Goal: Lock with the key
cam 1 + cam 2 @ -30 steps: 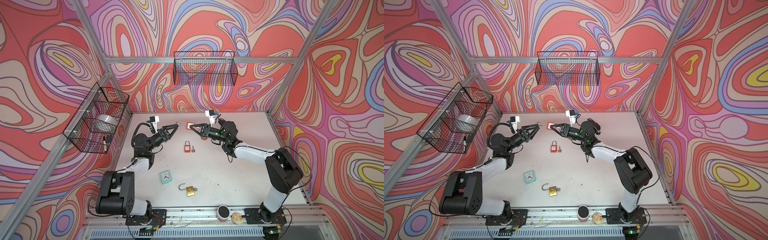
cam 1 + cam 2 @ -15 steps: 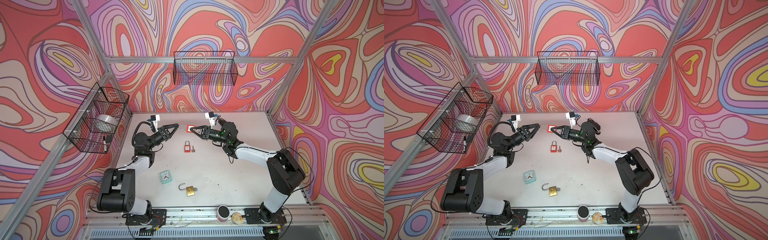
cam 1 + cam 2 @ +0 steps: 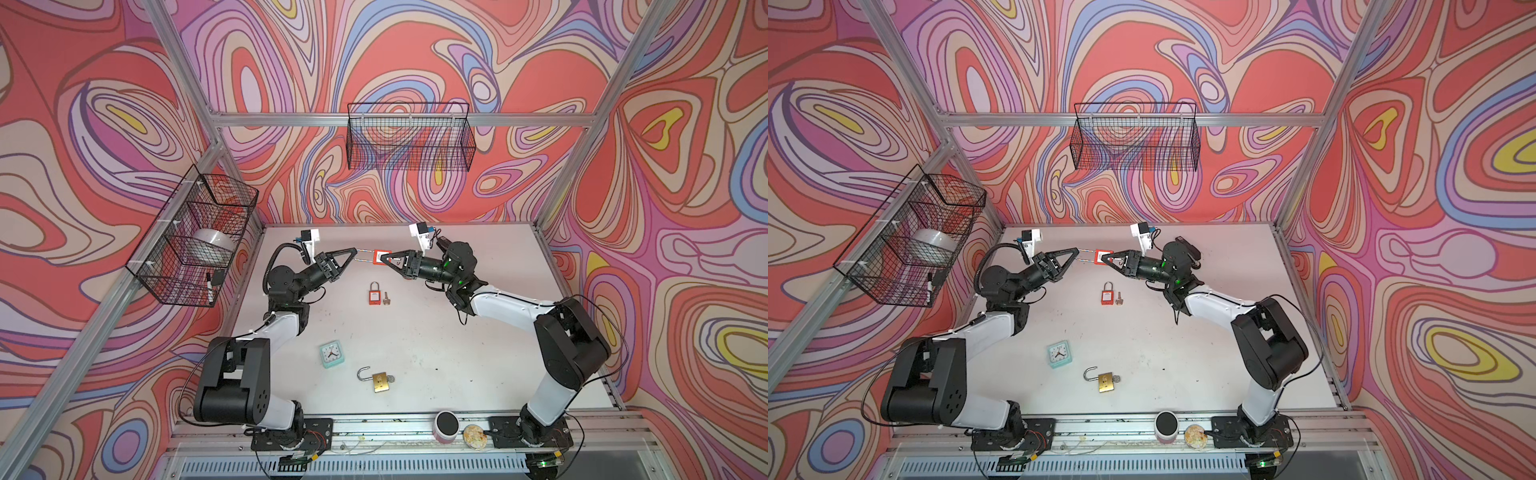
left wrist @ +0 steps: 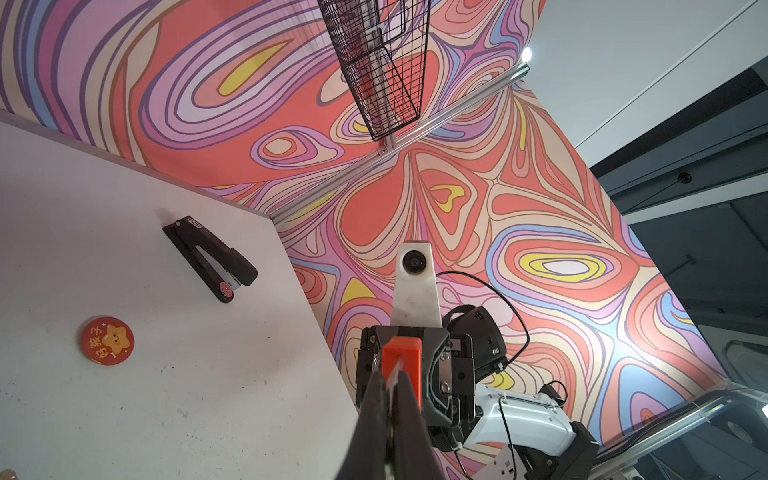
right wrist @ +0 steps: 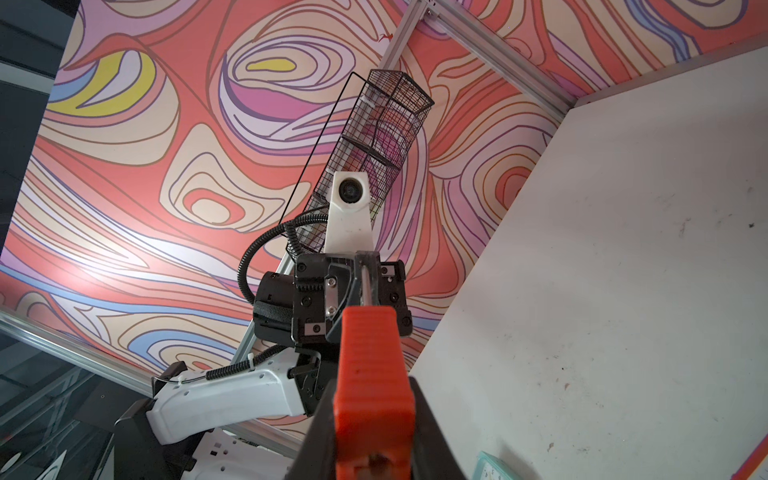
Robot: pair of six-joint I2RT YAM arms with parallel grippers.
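I should move my left gripper from the shackle to the body (image 3: 378, 257), because my right gripper is covering the red body's key end (image 3: 390, 257). That will free my right gripper for the key.
A red padlock (image 3: 381, 256) hangs in the air at the back of the table, held between both arms in both top views. My right gripper (image 3: 384, 258) is shut on its red body (image 5: 372, 374). My left gripper (image 3: 355, 252) is shut on its steel shackle (image 5: 365, 282), seen as a thin metal sliver between the fingers (image 4: 409, 399) in the left wrist view. A second red padlock (image 3: 375, 293) lies flat on the table below, with a small silver key (image 3: 387, 298) next to it.
An open brass padlock (image 3: 380, 380) and a teal clock (image 3: 332, 353) lie nearer the front. A black stapler (image 4: 212, 257) and a red badge (image 4: 107, 340) sit at the back right. Wire baskets (image 3: 409, 137) (image 3: 195, 237) hang on the walls. A cup (image 3: 446, 424) stands on the front rail.
My left gripper's fingers, open around the shackle a second ago, have closed onto it. The right gripper's fingers and the padlock have moved slightly toward the front.
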